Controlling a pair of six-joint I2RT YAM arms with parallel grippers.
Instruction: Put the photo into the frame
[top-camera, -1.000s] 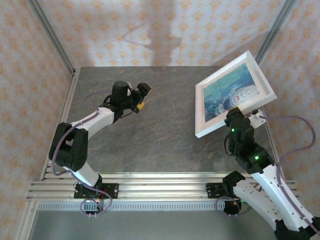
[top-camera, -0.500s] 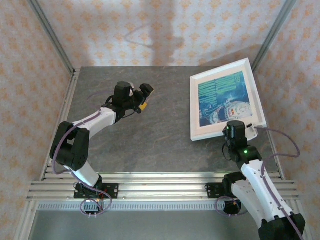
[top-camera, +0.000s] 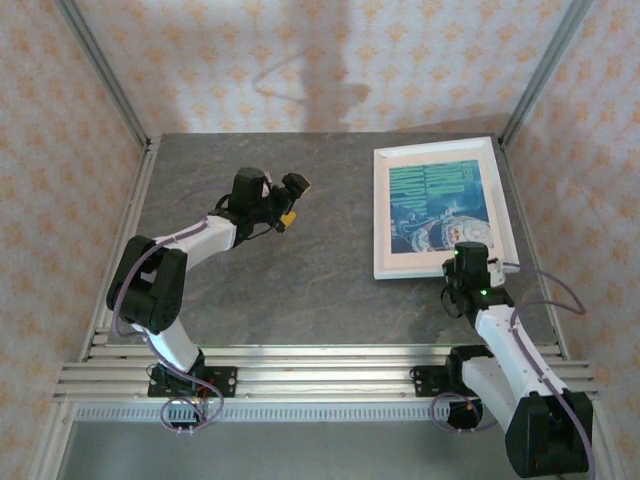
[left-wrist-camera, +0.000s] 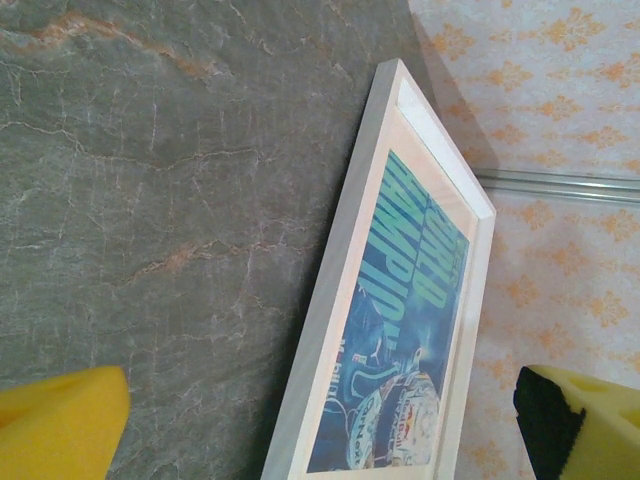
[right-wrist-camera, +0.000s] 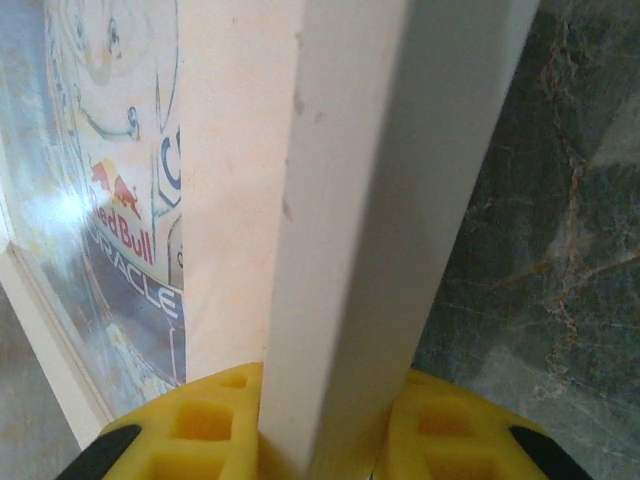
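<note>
I should keep lowering the photo face up inside the frame (top-camera: 438, 203) with my right gripper, as the tabletop (top-camera: 415, 291) below is clear, until the frame lies flat, and then let go.
The white-bordered frame (top-camera: 380, 215) lies at the right of the table with the teal-blue photo (top-camera: 440, 205) showing inside it, behind a cream inner border. My right gripper (top-camera: 470, 262) is shut on the frame's near edge; in the right wrist view the white frame bar (right-wrist-camera: 380, 200) runs up between the yellow pads (right-wrist-camera: 190, 420). My left gripper (top-camera: 290, 203) hovers open over the table's middle left, apart from the frame. In the left wrist view the frame (left-wrist-camera: 330, 290) and photo (left-wrist-camera: 400, 350) lie ahead, between the yellow pads (left-wrist-camera: 55, 420).
Grey stone tabletop (top-camera: 300, 270) with patterned walls on three sides. A metal post (top-camera: 545, 70) stands close behind the frame's far right corner. Aluminium rails (top-camera: 320, 375) run along the near edge.
The right arm has swung the frame from a raised, tilted pose down towards the table, squaring it up. The left arm has barely shifted.
</note>
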